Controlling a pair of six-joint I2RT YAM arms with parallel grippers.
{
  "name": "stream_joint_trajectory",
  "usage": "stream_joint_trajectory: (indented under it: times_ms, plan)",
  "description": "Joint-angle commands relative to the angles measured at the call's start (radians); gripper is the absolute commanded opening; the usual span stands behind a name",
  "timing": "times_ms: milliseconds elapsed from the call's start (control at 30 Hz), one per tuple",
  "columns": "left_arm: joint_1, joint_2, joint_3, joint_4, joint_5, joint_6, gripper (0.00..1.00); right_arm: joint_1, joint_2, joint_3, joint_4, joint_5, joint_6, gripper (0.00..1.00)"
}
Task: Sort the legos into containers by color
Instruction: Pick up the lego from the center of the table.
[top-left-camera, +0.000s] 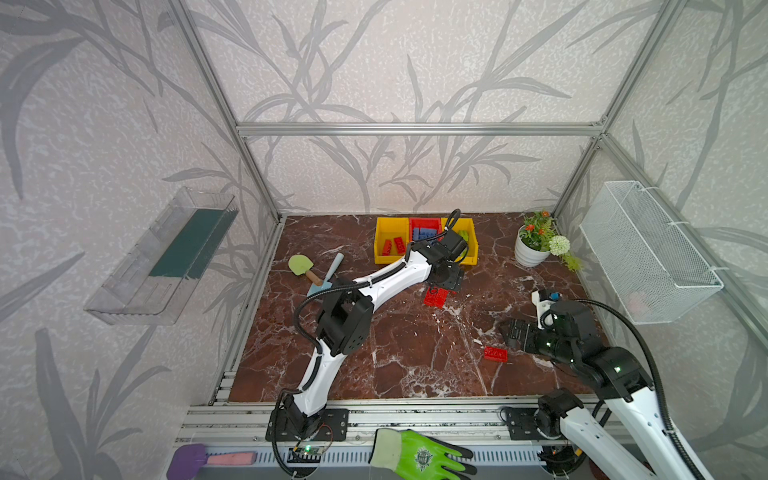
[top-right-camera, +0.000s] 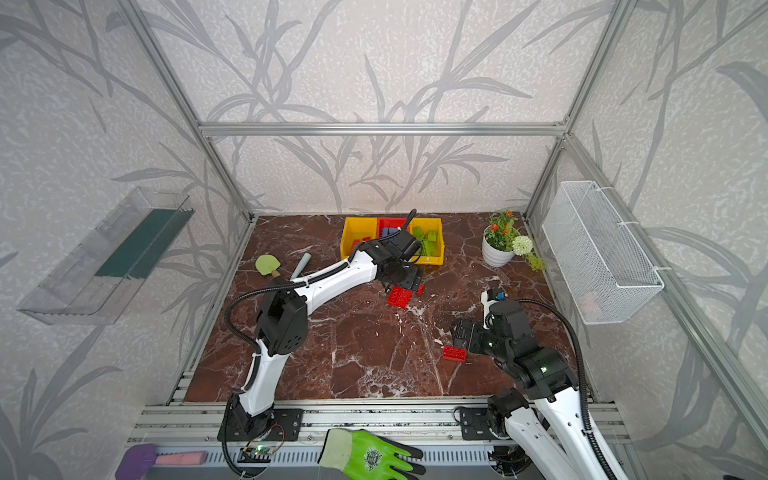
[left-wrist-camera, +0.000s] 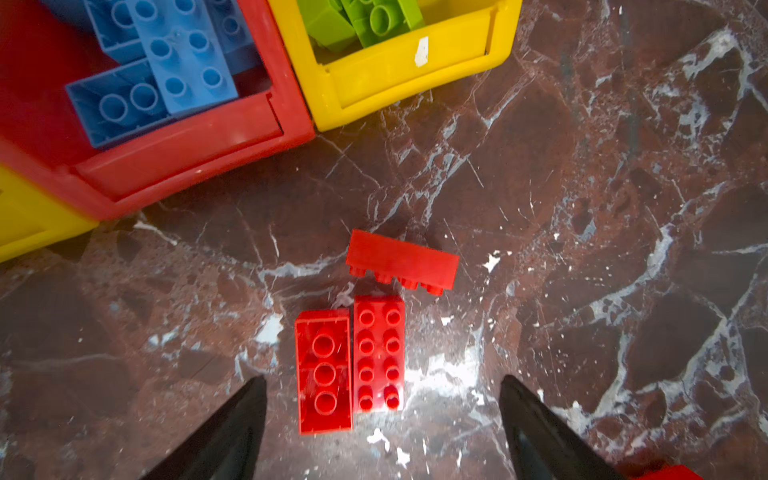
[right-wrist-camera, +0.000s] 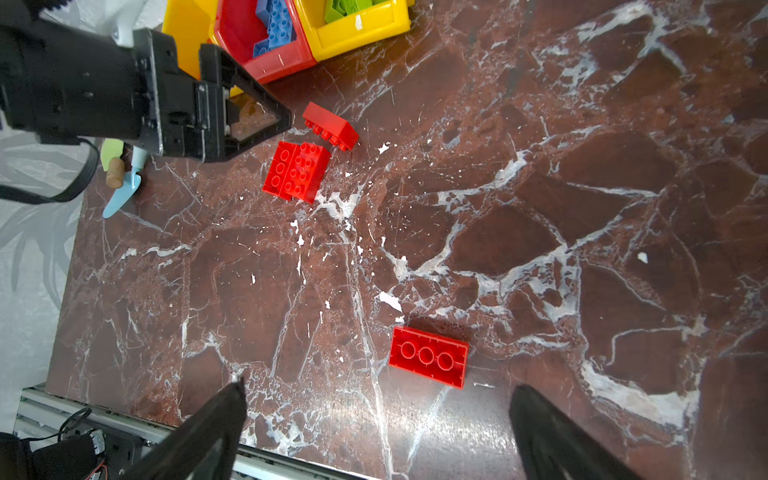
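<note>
Both ends of the red lego (left-wrist-camera: 402, 260) on its side are clear of the other two, so the left gripper keeps going down and closes on those ends (left-wrist-camera: 449, 272).
Three red legos lie together on the marble: one studs down (left-wrist-camera: 324, 372), one studs up (left-wrist-camera: 379, 353), one on its side (left-wrist-camera: 401, 257). My left gripper (left-wrist-camera: 382, 380) hovers open above them, its fingers wide apart and touching nothing. A fourth red lego (right-wrist-camera: 428, 356) lies alone in front of my open right gripper (right-wrist-camera: 379, 384), which holds nothing. The containers stand at the back: a yellow bin (top-left-camera: 388, 232) with red legos, a red bin (left-wrist-camera: 187, 141) with blue legos (left-wrist-camera: 183, 62), a yellow bin (left-wrist-camera: 399, 79) with green legos (left-wrist-camera: 365, 16).
A green spade (top-left-camera: 300, 264) and a blue trowel (top-left-camera: 332, 270) lie left of the left arm. A potted plant (top-left-camera: 536, 243) stands at the back right. A wire basket (top-left-camera: 648, 253) and a clear tray (top-left-camera: 166, 253) hang on the side walls. A green glove (top-left-camera: 419, 455) lies at the front rail.
</note>
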Motion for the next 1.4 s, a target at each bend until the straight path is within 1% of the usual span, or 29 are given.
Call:
stream_joint_trajectory:
  times_ms: [0,200,467,767,1167,1367]
  plan:
    - [0.001,0.063,0.087,-0.029,0.022,0.066,0.88,0.005,0.004,0.007,-0.027,0.013,0.008,0.99]
    - [-0.004,0.159,0.213,-0.072,0.041,0.112,0.89,0.005,0.039,0.008,-0.012,0.025,0.001,0.99]
    - [-0.007,0.241,0.310,-0.110,0.028,0.145,0.89,0.005,0.086,0.016,0.010,0.030,-0.005,0.99]
    - [-0.007,0.277,0.314,-0.109,0.007,0.160,0.89,0.005,0.117,0.011,0.032,0.030,-0.005,0.99]
    - [-0.007,0.311,0.314,-0.097,0.015,0.154,0.89,0.005,0.119,0.006,0.030,0.035,-0.007,0.99]
    - [-0.007,0.326,0.322,-0.099,0.011,0.158,0.86,0.005,0.119,0.003,0.033,0.035,-0.007,0.99]
